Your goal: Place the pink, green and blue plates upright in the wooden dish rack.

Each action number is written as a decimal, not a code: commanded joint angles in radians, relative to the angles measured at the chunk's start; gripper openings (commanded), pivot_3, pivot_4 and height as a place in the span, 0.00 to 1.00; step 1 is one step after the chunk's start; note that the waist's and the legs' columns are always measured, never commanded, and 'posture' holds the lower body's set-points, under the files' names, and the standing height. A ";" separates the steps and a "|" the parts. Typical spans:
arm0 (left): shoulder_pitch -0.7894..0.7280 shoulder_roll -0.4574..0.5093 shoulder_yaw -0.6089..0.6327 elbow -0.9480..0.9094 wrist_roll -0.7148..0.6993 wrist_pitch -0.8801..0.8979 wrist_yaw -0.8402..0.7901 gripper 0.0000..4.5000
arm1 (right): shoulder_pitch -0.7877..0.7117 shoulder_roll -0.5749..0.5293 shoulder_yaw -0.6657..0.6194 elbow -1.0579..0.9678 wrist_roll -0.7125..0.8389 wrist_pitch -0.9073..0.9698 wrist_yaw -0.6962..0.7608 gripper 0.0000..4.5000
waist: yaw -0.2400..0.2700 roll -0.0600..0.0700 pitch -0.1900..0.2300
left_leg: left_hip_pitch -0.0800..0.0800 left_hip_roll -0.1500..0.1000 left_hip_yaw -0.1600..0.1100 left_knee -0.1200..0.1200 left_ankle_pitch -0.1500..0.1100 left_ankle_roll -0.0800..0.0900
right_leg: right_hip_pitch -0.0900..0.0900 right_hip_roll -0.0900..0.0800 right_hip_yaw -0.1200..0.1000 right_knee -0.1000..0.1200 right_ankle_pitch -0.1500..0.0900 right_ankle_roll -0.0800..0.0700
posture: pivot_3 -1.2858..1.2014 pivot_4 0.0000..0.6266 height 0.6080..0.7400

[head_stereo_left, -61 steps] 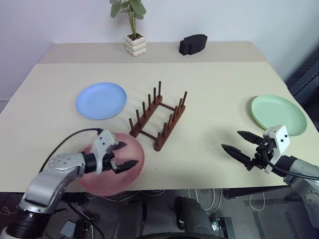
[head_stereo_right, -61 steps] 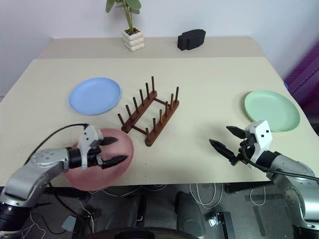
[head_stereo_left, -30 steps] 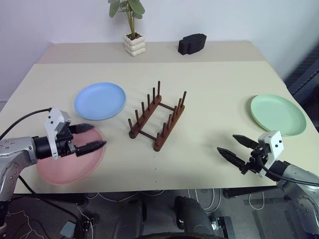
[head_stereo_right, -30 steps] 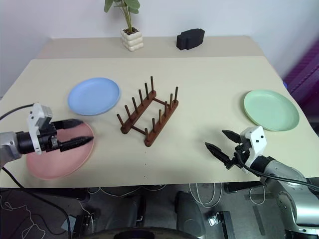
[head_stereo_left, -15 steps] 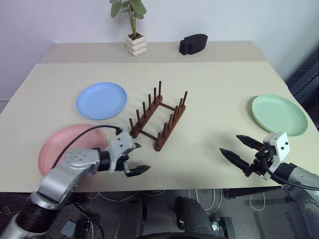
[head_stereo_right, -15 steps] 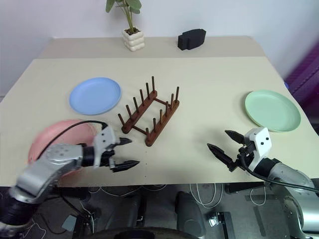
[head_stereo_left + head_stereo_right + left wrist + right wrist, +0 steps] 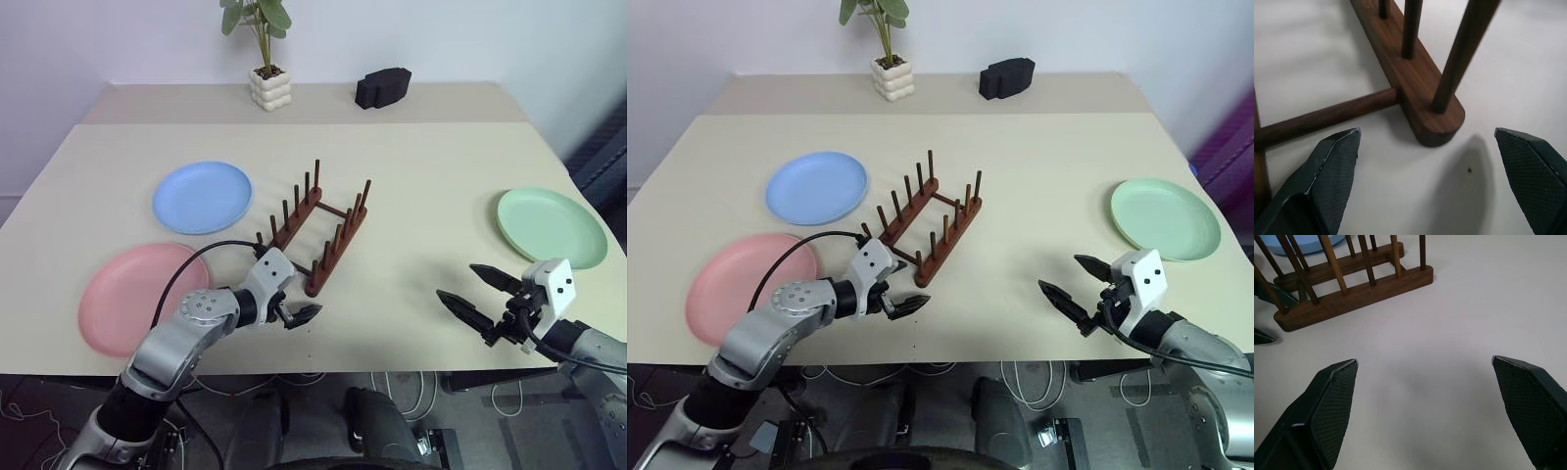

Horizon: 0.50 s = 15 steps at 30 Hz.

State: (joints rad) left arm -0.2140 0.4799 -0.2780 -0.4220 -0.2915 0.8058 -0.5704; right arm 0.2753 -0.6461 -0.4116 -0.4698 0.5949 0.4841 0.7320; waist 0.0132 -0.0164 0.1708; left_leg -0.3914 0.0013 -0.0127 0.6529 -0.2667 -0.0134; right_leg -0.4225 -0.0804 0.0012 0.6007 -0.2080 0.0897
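I should grip the rack's near rail end (image 7: 314,285) with my left gripper and turn the rack straight first, because the wooden dish rack (image 7: 321,229) is crooked to the table's front edge.
The wooden dish rack (image 7: 313,235) stands empty at mid-table. The pink plate (image 7: 137,297) lies flat at the front left, the blue plate (image 7: 202,196) behind it, and the green plate (image 7: 551,225) at the far right. My left gripper (image 7: 299,302) is open and low at the rack's near end. In the left wrist view its fingers (image 7: 1334,159) spread to either side of the rail end (image 7: 1425,93) without touching it. My right gripper (image 7: 456,281) hovers open and empty near the front edge, between rack and green plate.
A potted plant (image 7: 263,59) and a black object (image 7: 380,86) sit on the back table. A seam (image 7: 294,122) runs between the two tables. Bare tabletop (image 7: 1449,323) lies between the rack and my right gripper.
The pink plate slid left from the front edge with my left gripper on it. That gripper then swung right, off the plate, to the rack's near end. The right arm stayed still.
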 commanded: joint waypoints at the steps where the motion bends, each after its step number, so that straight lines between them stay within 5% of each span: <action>1: -0.013 -0.020 0.004 0.004 -0.005 0.014 0.007 0.71 | -0.012 -0.013 -0.030 -0.025 0.012 -0.012 0.000 1.00 | 0.000 0.000 0.000 | 0.000 0.000 0.000 0.000 0.000 0.000 | 0.000 0.000 0.000 0.000 0.000 0.000 | 0.52 0.24 1.00; 6: -0.015 -0.024 0.011 0.008 0.000 0.017 0.014 0.17 | -0.020 -0.017 -0.031 -0.019 0.010 -0.013 0.003 1.00 | 0.000 0.000 0.000 | 0.000 0.000 0.000 0.000 0.000 0.000 | 0.000 0.000 0.000 0.000 0.000 0.000 | 0.52 0.24 1.00; 15: -0.030 0.030 0.001 0.056 0.052 -0.084 -0.041 0.17 | -0.042 -0.006 -0.008 -0.015 0.001 -0.016 -0.005 1.00 | -0.001 0.000 0.000 | 0.000 0.000 0.000 0.000 0.000 0.000 | 0.000 0.000 0.000 0.000 0.000 -0.001 | 0.52 0.24 1.00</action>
State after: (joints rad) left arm -0.2346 0.4837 -0.2740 -0.3725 -0.2619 0.7635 -0.5843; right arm 0.2437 -0.6479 -0.4087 -0.4679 0.5927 0.4831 0.7311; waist 0.0122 -0.0161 0.1706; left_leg -0.3911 0.0010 -0.0131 0.6531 -0.2667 -0.0134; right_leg -0.4224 -0.0803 0.0012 0.6012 -0.2077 0.0892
